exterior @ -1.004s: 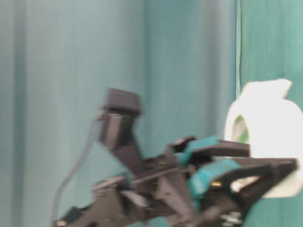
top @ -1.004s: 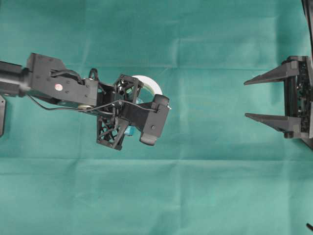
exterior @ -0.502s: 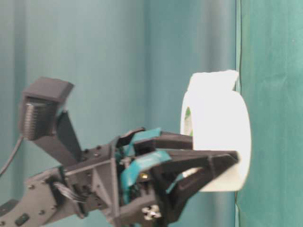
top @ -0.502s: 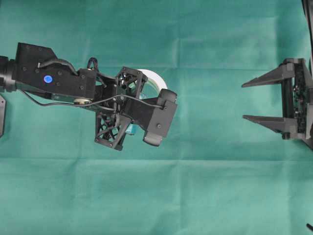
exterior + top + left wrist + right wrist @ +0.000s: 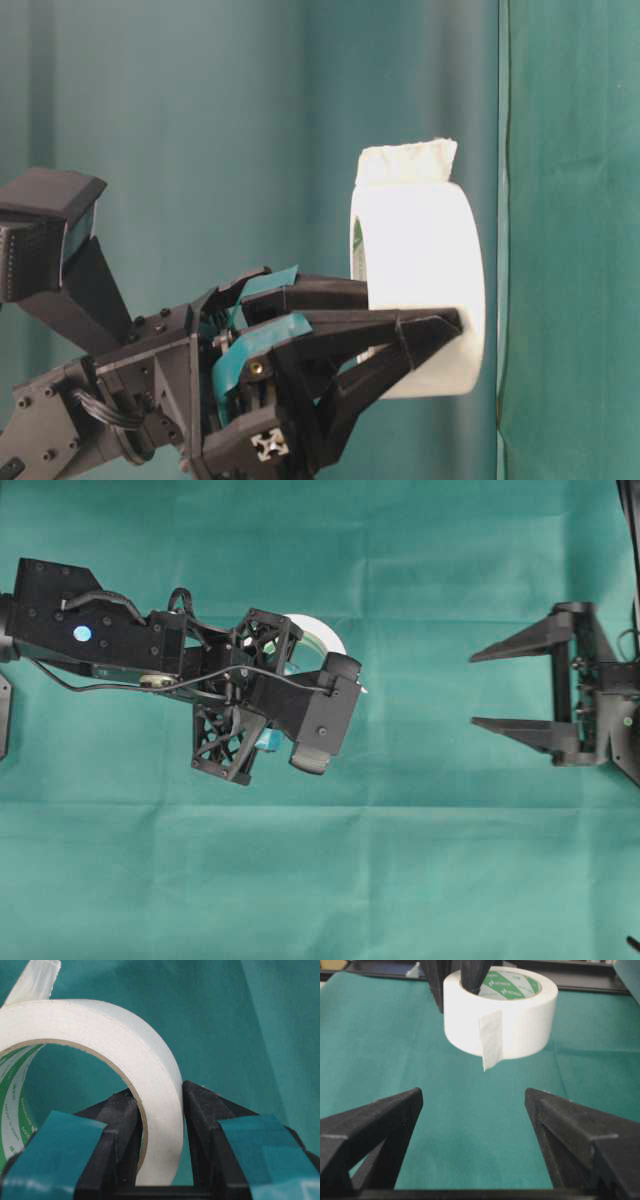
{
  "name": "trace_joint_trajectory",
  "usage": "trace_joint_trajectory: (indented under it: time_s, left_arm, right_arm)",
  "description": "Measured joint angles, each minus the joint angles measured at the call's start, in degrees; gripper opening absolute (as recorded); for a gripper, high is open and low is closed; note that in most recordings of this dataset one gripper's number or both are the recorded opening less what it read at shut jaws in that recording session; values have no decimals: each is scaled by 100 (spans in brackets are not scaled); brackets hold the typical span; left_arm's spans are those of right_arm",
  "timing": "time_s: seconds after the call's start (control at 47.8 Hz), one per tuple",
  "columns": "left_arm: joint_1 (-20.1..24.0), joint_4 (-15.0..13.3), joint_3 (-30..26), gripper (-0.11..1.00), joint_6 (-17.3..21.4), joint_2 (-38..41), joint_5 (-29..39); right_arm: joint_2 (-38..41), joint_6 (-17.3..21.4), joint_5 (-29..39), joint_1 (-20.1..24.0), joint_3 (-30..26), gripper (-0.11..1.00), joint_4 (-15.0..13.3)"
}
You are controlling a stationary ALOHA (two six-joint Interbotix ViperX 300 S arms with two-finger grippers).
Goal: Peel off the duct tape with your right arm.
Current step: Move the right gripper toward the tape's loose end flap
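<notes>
The duct tape strip's loose end [image 5: 491, 1057] sticks out of the roll, so when I pull, the strip will peel into a long, tight piece, still joined.
The duct tape [image 5: 318, 640] is a wide white roll with a green-printed core. My left gripper [image 5: 292, 666] is shut on the roll's wall, one finger inside the core and one outside, as the left wrist view [image 5: 160, 1092] shows. The roll [image 5: 425, 280] hangs off the cloth, with its loose strip end [image 5: 405, 162] sticking out. In the right wrist view the roll [image 5: 520, 1015] faces me and the strip end [image 5: 490, 1040] hangs at its front. My right gripper [image 5: 472, 690] is open and empty to the right of the roll, fingers pointing at it [image 5: 472, 1092].
A green cloth [image 5: 400, 860] covers the table, with faint fold creases. A bare stretch of cloth lies between the roll and my right gripper. A black frame [image 5: 580, 982] runs along the far edge behind the roll.
My left gripper has lifted the roll, strip end still sticking out in the table-level view. My right gripper has moved left towards the roll, still open.
</notes>
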Motion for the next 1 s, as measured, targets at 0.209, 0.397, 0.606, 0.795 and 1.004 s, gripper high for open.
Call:
trace_joint_trajectory:
  time_s: [0.209,0.397,0.606,0.795,1.004]
  left_arm:
    - [9,0,0,23,0,0,0]
    - [0,0,0,23,0,-9,0]
    - [0,-9,0,23,0,-9,0]
    - [0,0,0,23,0,0,-9]
    - [9,-9,0,23,0,0,0]
  right_arm:
    - [835,-44,-272,0,-448,74,0]
    - [1494,-44,-448,-97,-817,74,-9]
    - [2048,-53,-510,-264,-1169,74,0]
    - [2443,-53,-519,-264,-1468,74,0]
    - [2663,-70,-519,-272,-1696,74,0]
